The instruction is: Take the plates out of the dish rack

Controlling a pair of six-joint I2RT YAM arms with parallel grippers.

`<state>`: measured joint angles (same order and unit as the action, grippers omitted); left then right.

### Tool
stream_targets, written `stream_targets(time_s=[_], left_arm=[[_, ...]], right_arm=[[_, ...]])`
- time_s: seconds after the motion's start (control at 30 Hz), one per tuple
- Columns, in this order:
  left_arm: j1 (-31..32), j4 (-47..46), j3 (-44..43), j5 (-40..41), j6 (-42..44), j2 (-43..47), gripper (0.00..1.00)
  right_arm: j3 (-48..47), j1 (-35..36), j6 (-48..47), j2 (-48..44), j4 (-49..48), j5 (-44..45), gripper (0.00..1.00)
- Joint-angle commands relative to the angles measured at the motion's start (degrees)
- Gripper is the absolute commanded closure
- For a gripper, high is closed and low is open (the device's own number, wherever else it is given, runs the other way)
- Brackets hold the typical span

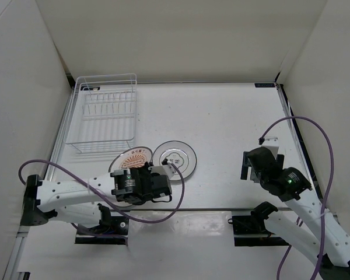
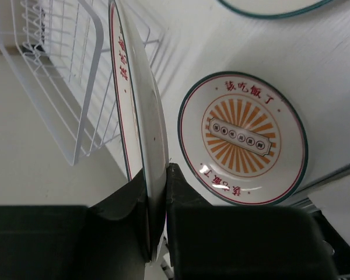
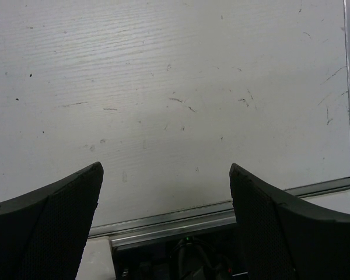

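The held plate's back (image 2: 154, 119) faces the orange plate (image 2: 243, 137) lying flat, so the left gripper should now lower the held plate until its edge meets the orange plate, then let go.
In the left wrist view my left gripper (image 2: 156, 172) is shut on the rim of a plate (image 2: 137, 99) that stands edge-on, its face with red characters turned toward the dish rack (image 2: 58, 76). A second plate (image 2: 242, 137) with an orange sunburst centre lies flat on the table just beside it. Part of a third plate (image 2: 274, 7) shows at the top edge. From above, the left gripper (image 1: 151, 184) hangs over the near rims of the orange plate (image 1: 133, 157) and the white plate (image 1: 176, 157). The white wire dish rack (image 1: 105, 114) stands at the far left with no plates in it. My right gripper (image 3: 166, 169) is open over bare table.
The right arm (image 1: 280, 178) rests at the near right, away from the plates. A metal rail (image 3: 181, 224) runs along the table's near edge under the right gripper. White walls enclose the table on three sides. A purple cable (image 1: 157, 213) loops beside the left arm.
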<state>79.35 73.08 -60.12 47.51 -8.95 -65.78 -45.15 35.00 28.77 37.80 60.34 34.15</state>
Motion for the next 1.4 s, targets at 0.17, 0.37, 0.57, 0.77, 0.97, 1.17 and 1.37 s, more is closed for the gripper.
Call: stream_targets(time_s=[0.17, 0.37, 0.57, 0.77, 0.97, 1.17, 1.37], left_arm=[[5.11, 0.05, 7.2, 7.43, -16.97, -4.62, 1.0], [6.78, 1.89, 7.21, 7.6, -22.16, -12.52, 1.0], [7.05, -1.44, 8.88, 6.72, -21.47, -17.63, 1.0], [5.46, 2.25, 9.58, 5.24, -27.25, -21.23, 0.99], [5.73, 1.53, 11.69, 2.85, -30.42, -21.67, 0.92], [5.37, 1.36, 12.04, 1.19, -31.83, -23.6, 0.8], [5.03, 1.8, 12.22, 0.39, -34.2, -25.36, 0.33]], right_arm=[[1.2, 0.33, 1.46, -0.97, -0.39, 0.04, 0.1], [1.55, 0.33, 1.2, -0.19, -0.83, -0.4, 0.1], [1.82, 0.41, 0.85, 0.08, -1.18, -1.1, 0.1], [1.81, 0.41, 0.76, 0.52, -1.18, -1.54, 0.1], [1.82, 0.42, 0.49, 0.78, -1.36, -1.98, 0.1], [1.99, 0.59, 0.32, 0.87, -1.54, -2.25, 0.1], [1.9, 0.5, 0.23, 1.22, -1.19, -2.25, 0.1]])
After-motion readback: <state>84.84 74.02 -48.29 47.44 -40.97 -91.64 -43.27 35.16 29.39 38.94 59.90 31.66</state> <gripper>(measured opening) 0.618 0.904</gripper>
